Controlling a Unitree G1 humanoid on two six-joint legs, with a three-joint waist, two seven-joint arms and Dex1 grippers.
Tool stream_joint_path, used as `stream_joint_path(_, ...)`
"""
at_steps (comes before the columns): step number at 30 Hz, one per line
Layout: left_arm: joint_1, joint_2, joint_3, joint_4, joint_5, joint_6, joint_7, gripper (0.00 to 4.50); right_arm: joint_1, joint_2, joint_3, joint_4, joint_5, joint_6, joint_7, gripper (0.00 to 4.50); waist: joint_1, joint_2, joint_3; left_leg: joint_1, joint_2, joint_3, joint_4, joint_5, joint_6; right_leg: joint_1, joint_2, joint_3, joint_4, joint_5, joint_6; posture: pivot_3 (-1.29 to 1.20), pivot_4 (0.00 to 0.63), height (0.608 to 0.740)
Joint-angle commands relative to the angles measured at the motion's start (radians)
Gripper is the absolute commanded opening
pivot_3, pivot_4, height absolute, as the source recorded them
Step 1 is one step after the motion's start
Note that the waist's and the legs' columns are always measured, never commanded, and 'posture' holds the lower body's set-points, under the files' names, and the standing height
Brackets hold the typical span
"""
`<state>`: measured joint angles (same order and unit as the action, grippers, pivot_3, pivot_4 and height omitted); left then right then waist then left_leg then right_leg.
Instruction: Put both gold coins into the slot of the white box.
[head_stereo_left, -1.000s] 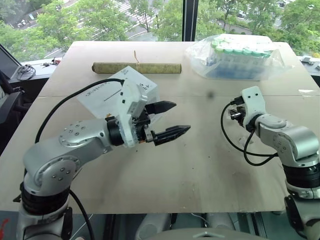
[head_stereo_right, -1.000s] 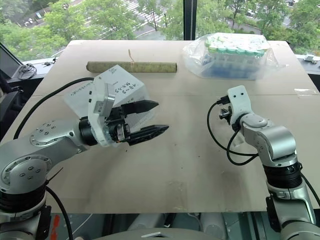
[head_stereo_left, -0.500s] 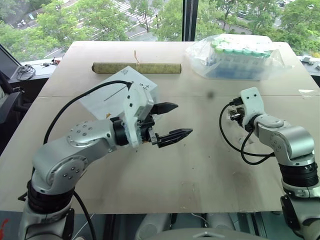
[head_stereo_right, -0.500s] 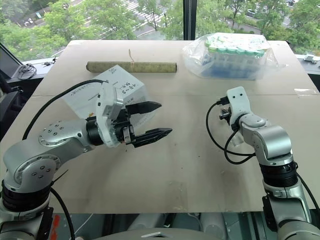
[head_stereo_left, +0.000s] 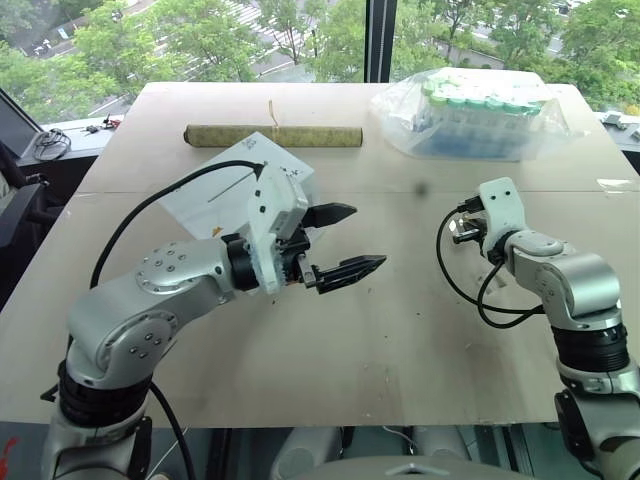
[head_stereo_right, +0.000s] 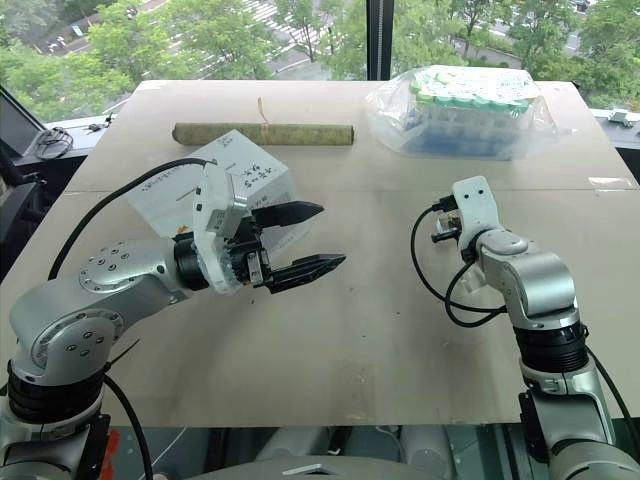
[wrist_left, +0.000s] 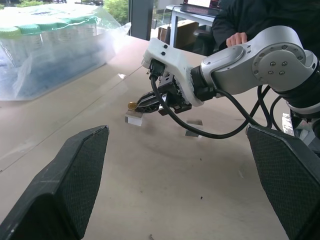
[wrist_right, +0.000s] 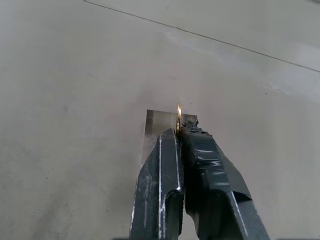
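The white box's slot (head_stereo_left: 232, 184) is behind the robot's left gripper and far from the right gripper, so the left gripper should grab the gold coin (wrist_right: 179, 111) by its free edge.
My right gripper (wrist_left: 137, 105) is shut on a gold coin (wrist_right: 178, 117), which stands on edge between its fingertips just above the table and also shows as a gold coin (wrist_left: 132, 105) in the left wrist view. A small clear plastic piece (wrist_right: 161, 122) lies right under the tips. The white box (head_stereo_left: 225, 185) stands tilted at the left, behind my left arm, with its thin dark slot (head_stereo_left: 228, 188) facing up. My left gripper (head_stereo_left: 367, 236) hangs open and empty in front of the box, pointing toward the right gripper (head_stereo_left: 462, 232).
A clear bag of green-capped tubes (head_stereo_left: 480, 115) lies at the far right. A long brown roll (head_stereo_left: 272, 134) lies along the far side behind the box. Another clear plastic piece (wrist_left: 193, 133) lies near the right gripper. A person (wrist_left: 260, 20) is beyond the table's right edge.
My left arm's elbow has shifted a little to the right while its gripper stays open in place. The right wrist has turned slightly and stays over the same spot.
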<state>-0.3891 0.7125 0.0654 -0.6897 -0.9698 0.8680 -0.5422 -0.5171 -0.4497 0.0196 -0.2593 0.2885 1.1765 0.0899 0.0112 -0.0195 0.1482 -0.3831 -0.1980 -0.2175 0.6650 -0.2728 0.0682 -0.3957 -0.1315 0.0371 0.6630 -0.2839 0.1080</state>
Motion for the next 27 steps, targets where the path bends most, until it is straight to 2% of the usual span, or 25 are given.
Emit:
stream_joint_path(1, -0.016, -0.004, 0.001, -0.009, -0.001, -0.011, -0.001, 4.5, -0.019, -0.003, -0.034, -0.023, -0.015, -0.009, 0.012, 0.08, 0.0, 0.0, 0.0, 0.0, 0.0, 0.0, 0.0, 0.0, 0.0, 0.0, 0.0, 0.0, 0.0, 0.0, 0.0, 0.0, 0.15, 0.74)
stream_joint_path(5, -0.016, -0.019, 0.004, 0.005, -0.017, -0.002, 0.006, 4.5, -0.013, -0.01, -0.045, -0.048, -0.017, -0.01, 0.028, 0.08, 0.0, 0.0, 0.0, 0.0, 0.0, 0.0, 0.0, 0.0, 0.0, 0.0, 0.0, 0.0, 0.0, 0.0, 0.0, 0.0, 0.15, 0.74)
stream_joint_path(9, -0.031, -0.062, 0.039, 0.058, -0.103, 0.021, 0.032, 4.5, 0.032, -0.056, -0.089, -0.164, 0.057, -0.073, 0.155, 0.08, 0.002, 0.001, 0.0, 0.0, 0.0, 0.0, 0.0, 0.0, 0.0, 0.0, 0.0, 0.0, 0.0, 0.0, 0.0, 0.0, 0.15, 0.74)
stream_joint_path(15, -0.101, -0.064, 0.057, 0.135, -0.204, 0.052, -0.001, 4.5, 0.071, -0.161, -0.249, -0.404, 0.4, -0.05, 0.476, 0.08, 0.001, 0.001, 0.001, -0.001, 0.0, -0.001, 0.0, 0.0, 0.0, 0.0, 0.0, 0.0, -0.001, 0.0, 0.0, 0.0, 0.15, 0.74)
stream_joint_path(18, -0.134, -0.061, 0.054, 0.164, -0.244, 0.064, -0.035, 3.76, 0.036, -0.22, -0.292, -0.448, 0.543, -0.012, 0.548, 0.0, 0.001, 0.001, 0.0, -0.001, 0.0, -0.001, 0.0, 0.0, 0.0, 0.0, 0.0, 0.0, -0.001, 0.0, 0.0, 0.0, 0.15, 0.74)
stream_joint_path(19, -0.145, -0.059, 0.05, 0.173, -0.245, 0.065, -0.052, 3.24, 0.014, -0.232, -0.298, -0.454, 0.589, -0.001, 0.559, 0.0, 0.001, 0.0, 0.0, -0.001, 0.0, -0.001, 0.0, 0.0, 0.0, 0.0, 0.0, 0.0, -0.001, 0.0, 0.0, 0.0, 0.15, 0.74)
stream_joint_path(20, -0.155, -0.058, 0.046, 0.181, -0.246, 0.066, -0.067, 2.96, -0.004, -0.243, -0.301, -0.458, 0.625, 0.005, 0.566, 0.0, 0.001, 0.0, 0.0, -0.001, 0.0, -0.001, 0.0, 0.0, 0.0, 0.0, 0.0, 0.0, -0.001, 0.0, 0.0, 0.0, 0.15, 0.74)
stream_joint_path(27, -0.23, -0.046, 0.004, 0.248, -0.192, 0.057, -0.194, 2.96, -0.086, -0.283, -0.28, -0.46, 0.782, -0.003, 0.547, 0.0, 0.003, 0.0, 0.0, -0.001, 0.001, -0.001, 0.0, 0.0, 0.0, 0.0, -0.001, 0.0, -0.002, 0.0, 0.0, 0.0, 0.15, 0.74)
